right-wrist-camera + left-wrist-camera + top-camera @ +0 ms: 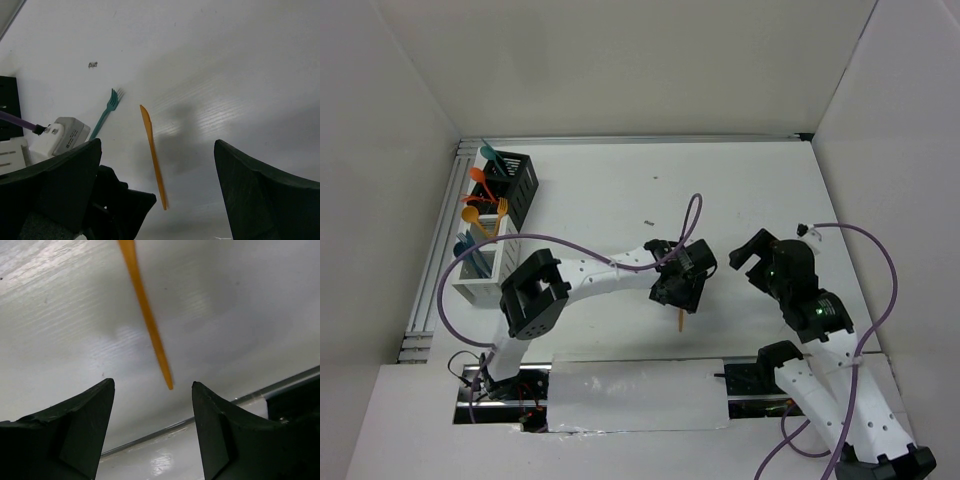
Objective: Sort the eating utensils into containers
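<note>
The very tip of the orange knife's handle is at my left gripper's open fingers, so I should move toward the knife's blade and close farther up the handle.
An orange plastic knife lies flat on the white table; it also shows in the left wrist view, and only its handle tip shows in the top view. My left gripper is open and empty, just above that handle end. A teal fork lies left of the knife, hidden under the left arm in the top view. My right gripper is open and empty, hovering to the right. The black caddy and the white caddy stand at the far left, holding teal, orange and blue utensils.
The left gripper body and its white camera sit low in the right wrist view. A purple cable loops over the left arm. A small dark speck lies on the table. A metal rail edges the left side.
</note>
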You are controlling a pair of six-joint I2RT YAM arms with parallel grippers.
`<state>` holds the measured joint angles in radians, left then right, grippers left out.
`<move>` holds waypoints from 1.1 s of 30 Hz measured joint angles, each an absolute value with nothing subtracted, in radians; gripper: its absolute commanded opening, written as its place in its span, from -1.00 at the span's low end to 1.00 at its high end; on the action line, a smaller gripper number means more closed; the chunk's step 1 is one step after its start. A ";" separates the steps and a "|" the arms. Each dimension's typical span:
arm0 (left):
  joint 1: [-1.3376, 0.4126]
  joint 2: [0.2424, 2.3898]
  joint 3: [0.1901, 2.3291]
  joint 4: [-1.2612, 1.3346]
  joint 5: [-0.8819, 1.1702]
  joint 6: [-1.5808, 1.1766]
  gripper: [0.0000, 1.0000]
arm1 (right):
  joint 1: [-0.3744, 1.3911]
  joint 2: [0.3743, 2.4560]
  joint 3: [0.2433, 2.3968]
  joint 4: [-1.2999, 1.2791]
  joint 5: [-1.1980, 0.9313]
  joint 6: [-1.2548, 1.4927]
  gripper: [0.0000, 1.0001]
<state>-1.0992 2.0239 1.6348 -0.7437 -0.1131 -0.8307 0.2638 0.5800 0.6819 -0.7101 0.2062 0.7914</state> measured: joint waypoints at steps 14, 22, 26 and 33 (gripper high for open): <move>-1.100 2.143 1.650 -0.725 -0.198 -0.892 0.27 | 0.264 0.532 0.682 -0.719 0.207 0.790 1.00; -1.100 2.158 1.664 -0.720 -0.244 -0.860 -0.34 | 0.264 0.526 0.682 -0.720 0.213 0.791 1.00; -1.090 2.125 1.594 -0.607 -0.244 -0.772 -0.45 | 0.264 0.521 0.682 -0.721 0.215 0.791 1.00; -1.043 2.078 1.498 -0.448 -0.159 -0.629 -0.20 | 0.263 0.517 0.682 -0.722 0.215 0.791 0.99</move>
